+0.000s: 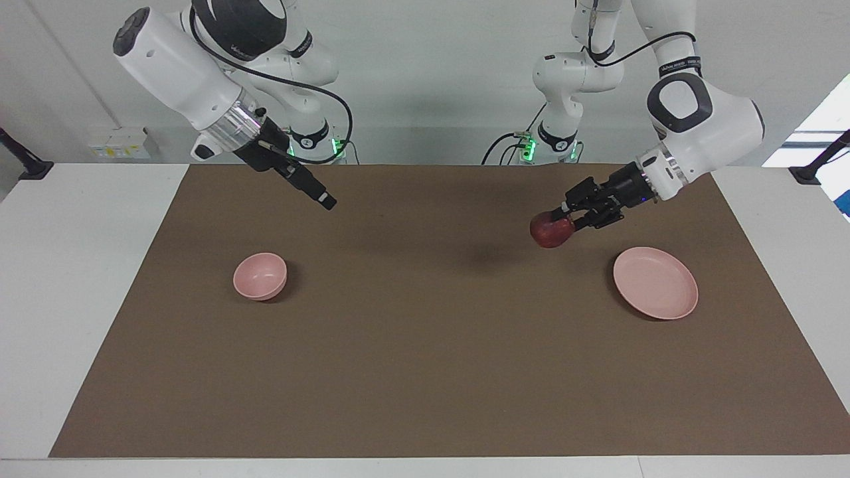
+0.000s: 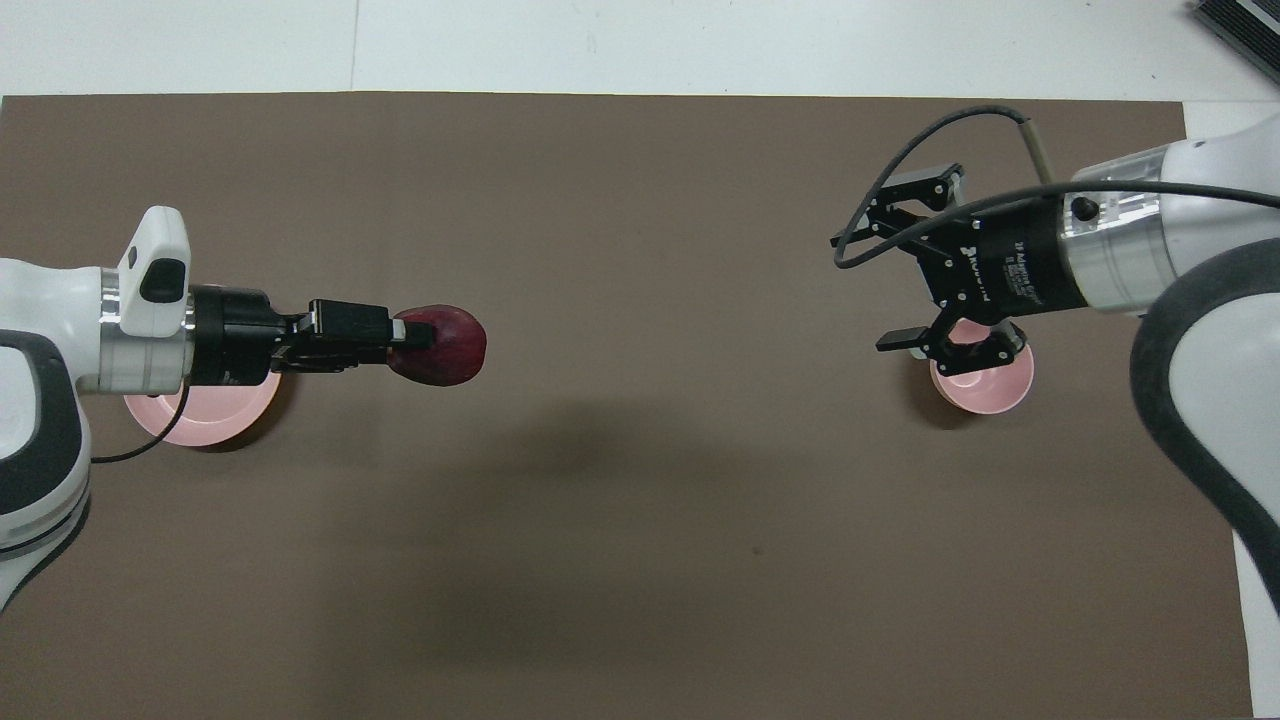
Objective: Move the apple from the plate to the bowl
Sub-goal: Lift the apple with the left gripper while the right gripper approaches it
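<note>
My right gripper is moving its open fingers toward the apple [image 1: 550,231] and should go on doing so until they straddle it, because the apple's loose end [image 2: 469,347] sticks out of my left gripper and faces them.
My left gripper [image 1: 564,219] is shut on the dark red apple [image 1: 550,232] and holds it in the air over the brown mat, off the plate toward the middle of the table. In the overhead view the apple [image 2: 450,348] sticks out past the left gripper [image 2: 415,340]. The flat pink plate [image 1: 655,282] lies empty at the left arm's end; the left arm partly covers the plate [image 2: 200,420] in the overhead view. The small pink bowl [image 1: 260,275] stands empty at the right arm's end. My right gripper [image 2: 905,262] is open, raised over the mat beside the bowl [image 2: 985,388], and also shows in the facing view [image 1: 325,199].
A brown mat [image 1: 425,345] covers most of the white table [image 1: 80,279]. Nothing but the plate and the bowl lies on it. A dark object [image 2: 1240,30] sits at the table's corner farthest from the robots, at the right arm's end.
</note>
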Controlling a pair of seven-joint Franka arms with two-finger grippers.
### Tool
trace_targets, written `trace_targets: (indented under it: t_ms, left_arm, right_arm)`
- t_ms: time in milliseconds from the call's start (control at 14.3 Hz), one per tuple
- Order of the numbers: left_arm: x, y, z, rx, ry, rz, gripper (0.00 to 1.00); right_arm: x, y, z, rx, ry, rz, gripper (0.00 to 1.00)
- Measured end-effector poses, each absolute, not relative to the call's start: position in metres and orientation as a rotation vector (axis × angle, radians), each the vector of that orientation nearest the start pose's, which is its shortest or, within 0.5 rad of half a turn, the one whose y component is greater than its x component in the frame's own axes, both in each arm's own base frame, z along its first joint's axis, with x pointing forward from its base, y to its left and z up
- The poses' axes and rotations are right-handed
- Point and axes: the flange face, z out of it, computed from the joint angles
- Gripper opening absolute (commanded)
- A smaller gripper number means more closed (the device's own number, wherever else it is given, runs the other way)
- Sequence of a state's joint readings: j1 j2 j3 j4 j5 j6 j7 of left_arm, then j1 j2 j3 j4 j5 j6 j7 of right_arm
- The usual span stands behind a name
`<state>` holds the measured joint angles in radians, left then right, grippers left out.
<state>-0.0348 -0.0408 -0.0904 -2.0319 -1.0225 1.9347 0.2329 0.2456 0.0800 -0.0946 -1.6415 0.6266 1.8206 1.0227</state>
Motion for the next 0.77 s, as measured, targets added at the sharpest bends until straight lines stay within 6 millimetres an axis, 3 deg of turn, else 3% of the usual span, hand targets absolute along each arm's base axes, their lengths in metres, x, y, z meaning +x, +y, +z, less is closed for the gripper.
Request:
trace_targets:
  t_ms: [280, 490, 770]
  left_arm:
    - [0.537, -0.158, 0.496, 2.143, 0.111, 0.041, 0.0]
    - [0.534, -0.194, 0.5, 2.121, 0.162, 0.106, 0.0]
    - [0.525, -0.233, 0.504, 2.108, 0.206, 0.163, 0.0]
  right_arm:
    - [0.587, 0.194, 0.566, -2.17, 1.277, 0.42, 1.0]
    - [0.589, 0.234, 0.552, -2.099, 1.32, 0.454, 1.0]
    - [0.589, 0.27, 0.538, -2.013, 1.355, 0.481, 1.0]
